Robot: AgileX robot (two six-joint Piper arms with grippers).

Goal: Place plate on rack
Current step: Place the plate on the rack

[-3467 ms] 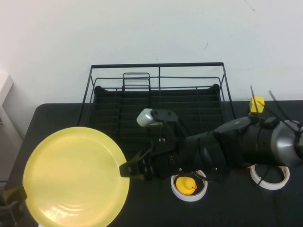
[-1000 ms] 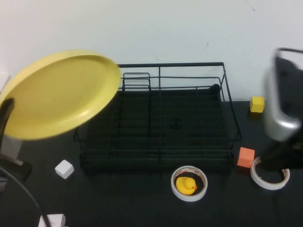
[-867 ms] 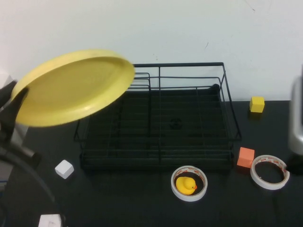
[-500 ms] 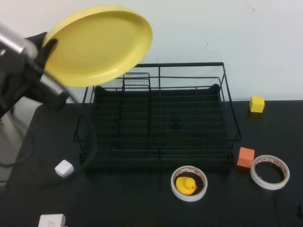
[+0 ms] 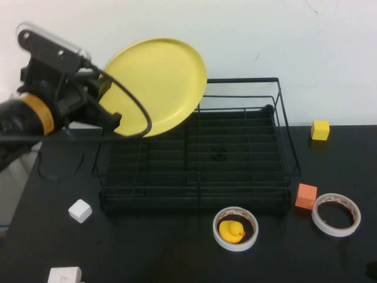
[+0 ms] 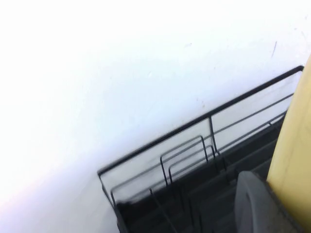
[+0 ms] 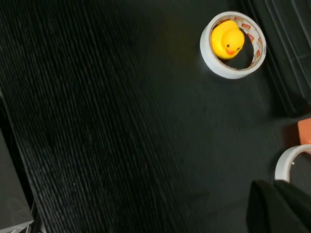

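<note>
The pale-yellow plate [image 5: 159, 85] is tilted up and the rack's dividers [image 6: 185, 156] are empty, so my left gripper should go on lowering the plate behind them and let go once the plate's rim rests.
The pale-yellow plate [image 5: 158, 85] is held up on a tilt over the back left part of the black wire rack [image 5: 283, 138], with its lower rim near the rack's back rail. My left gripper [image 5: 111, 112] is shut on the plate's left edge. In the left wrist view a grey finger [image 6: 252, 206] presses the plate's rim [image 6: 295, 150] above the rack's dividers [image 6: 187, 162]. My right gripper [image 7: 284, 199] is shut and empty, low over the table near a tape roll, and only just shows at the high view's bottom right corner.
A yellow rubber duck [image 5: 231, 230] sits inside a tape roll [image 5: 235, 243] in front of the rack. An orange block [image 5: 306, 196] and a second tape roll [image 5: 336, 214] lie at the right, with a yellow cube [image 5: 320, 130] behind them. White cubes [image 5: 80, 210] lie at the front left.
My left arm has taken the plate from the right gripper in the air and carried it up, then right and down over the rack's back left. The right arm has let go and drawn back out of the high view.
</note>
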